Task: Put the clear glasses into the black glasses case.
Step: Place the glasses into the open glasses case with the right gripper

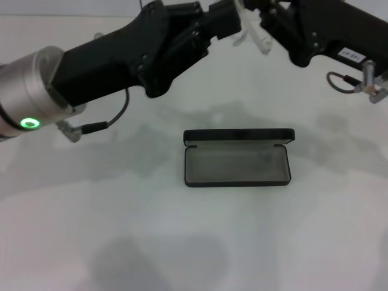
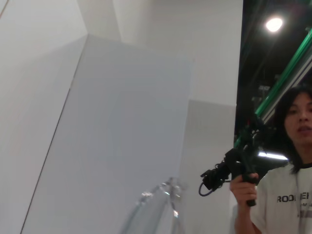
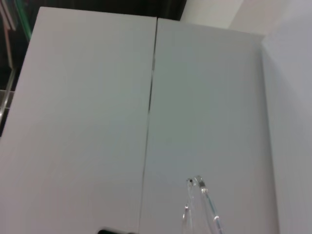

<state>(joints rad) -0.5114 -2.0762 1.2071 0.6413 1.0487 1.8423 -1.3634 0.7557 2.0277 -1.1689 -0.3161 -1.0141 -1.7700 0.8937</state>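
Note:
The clear glasses are in both my grippers, so next my left gripper opens and moves away before my right gripper lowers them into the black glasses case.
The clear glasses hang in the air high over the far side of the table, between my two raised arms. My left gripper meets them from the left and my right gripper from the right, and both look shut on them. A clear part of the glasses pokes into the left wrist view, and a thin clear arm shows in the right wrist view. The black glasses case lies open on the white table, below and nearer than the glasses. Its grey lining faces up and its lid stands at the back.
Both wrist views point at white wall panels. A person holding a black handheld device stands beyond the panels in the left wrist view. A looped cable hangs under my right arm.

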